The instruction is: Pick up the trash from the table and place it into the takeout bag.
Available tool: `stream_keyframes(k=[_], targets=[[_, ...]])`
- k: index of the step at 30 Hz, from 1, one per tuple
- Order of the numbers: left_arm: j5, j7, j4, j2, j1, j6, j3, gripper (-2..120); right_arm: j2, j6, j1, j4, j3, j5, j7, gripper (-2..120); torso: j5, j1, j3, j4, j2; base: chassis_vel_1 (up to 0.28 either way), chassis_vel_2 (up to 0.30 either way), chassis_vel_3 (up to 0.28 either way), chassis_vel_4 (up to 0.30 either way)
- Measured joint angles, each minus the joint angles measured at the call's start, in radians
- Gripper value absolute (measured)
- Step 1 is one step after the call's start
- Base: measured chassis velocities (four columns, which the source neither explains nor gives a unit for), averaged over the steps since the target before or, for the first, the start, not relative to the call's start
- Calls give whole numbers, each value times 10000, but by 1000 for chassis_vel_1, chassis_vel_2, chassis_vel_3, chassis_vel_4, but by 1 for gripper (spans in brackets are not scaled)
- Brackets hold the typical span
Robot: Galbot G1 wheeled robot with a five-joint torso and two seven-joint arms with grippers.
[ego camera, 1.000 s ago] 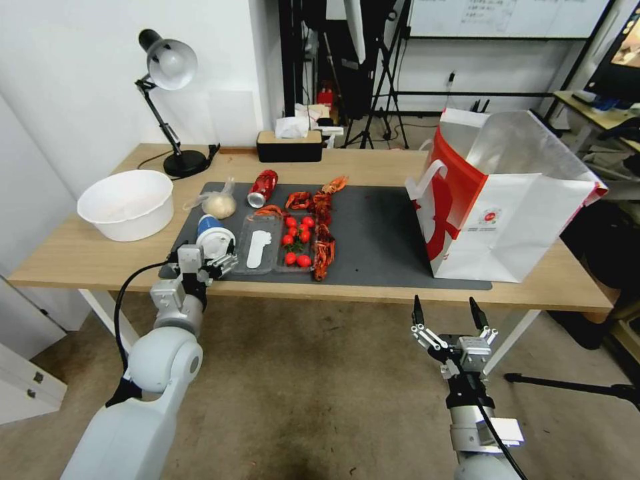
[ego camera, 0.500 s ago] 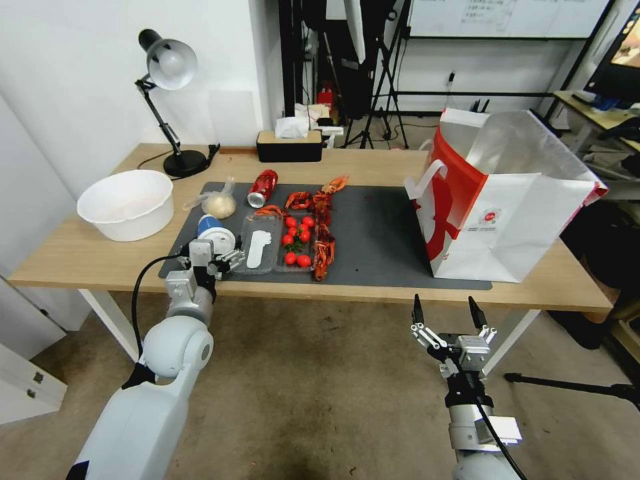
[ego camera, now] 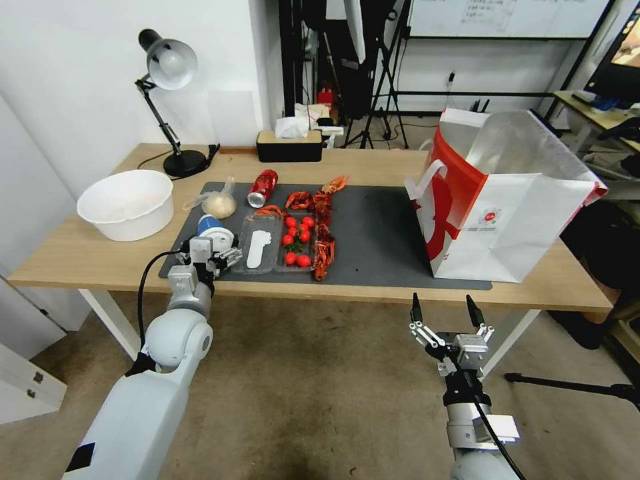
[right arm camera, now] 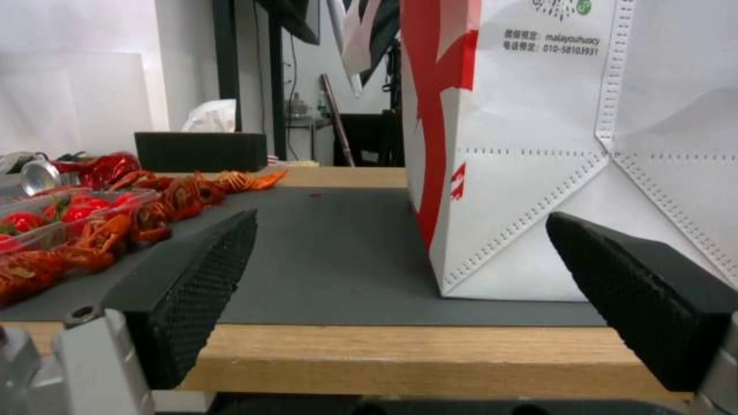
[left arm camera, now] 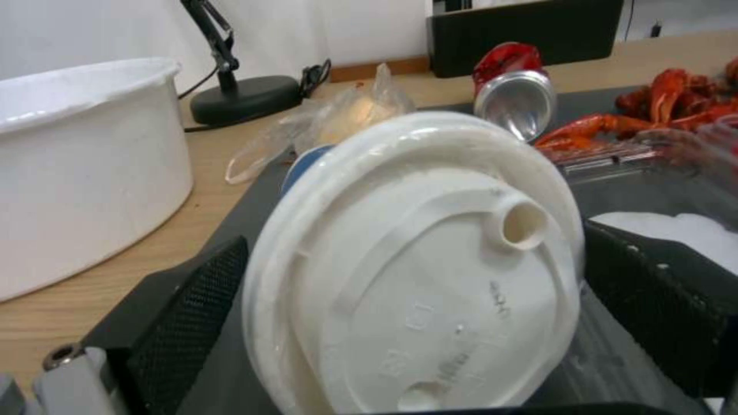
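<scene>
My gripper will bring the blue cup point(ego camera: 209, 224) up with its lid still on when I lift it, because the white lid's rim fits snugly all the way round.
A blue cup with a white lid point(ego camera: 212, 231) lies tipped on the dark mat point(ego camera: 380, 247) near the table's point(ego camera: 87, 257) front left. My left gripper point(ego camera: 215, 255) is right at it and open. In the left wrist view the lid point(left arm camera: 415, 271) sits between the two black pads point(left arm camera: 192, 323), close to both. A crushed red can point(ego camera: 262, 187) and a knotted clear bag point(ego camera: 217, 203) lie farther back. The takeout bag point(ego camera: 513, 220) stands open at the right. My right gripper point(ego camera: 440, 312) hangs open in front of the table's front edge, facing the bag point(right arm camera: 576, 144).
Clear trays point(ego camera: 261, 250) with a white piece and red tomatoes point(ego camera: 297, 240) sit beside the cup, with crayfish shells point(ego camera: 323, 227) next to them. A white bowl point(ego camera: 127, 203), a desk lamp point(ego camera: 170, 73) and a black tissue box point(ego camera: 290, 145) stand at the left and back.
My left gripper has moved forward over the table edge, up to the blue cup. The right gripper has barely moved.
</scene>
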State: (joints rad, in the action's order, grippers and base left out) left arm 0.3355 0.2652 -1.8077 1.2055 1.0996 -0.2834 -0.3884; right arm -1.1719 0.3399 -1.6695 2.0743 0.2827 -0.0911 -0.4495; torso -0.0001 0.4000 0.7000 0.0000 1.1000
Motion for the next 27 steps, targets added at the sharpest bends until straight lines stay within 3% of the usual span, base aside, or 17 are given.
stream_keyframes(k=[6, 17, 23, 27], targets=[[-48, 0, 73, -17, -31, 4, 2, 98, -11, -5, 3, -6, -7, 3, 0, 94, 1, 0, 0, 0, 0, 0, 0, 0, 0], [-104, 13, 192, -62, -107, 4, 9, 66, -28, -10, 8, -34, -21, 19, 3, 92, 1, 0, 0, 0, 0, 0, 0, 0, 0], [-161, 2, 169, -122, -87, 61, -12, 64, -54, -14, 9, -64, -28, 35, 6, 92, 0, 0, 0, 0, 0, 0, 0, 0, 0], [-145, -211, 34, -253, -73, 495, -12, 64, -57, -17, 22, -66, -34, 40, 5, 92, 0, 0, 0, 0, 0, 0, 0, 0, 0]])
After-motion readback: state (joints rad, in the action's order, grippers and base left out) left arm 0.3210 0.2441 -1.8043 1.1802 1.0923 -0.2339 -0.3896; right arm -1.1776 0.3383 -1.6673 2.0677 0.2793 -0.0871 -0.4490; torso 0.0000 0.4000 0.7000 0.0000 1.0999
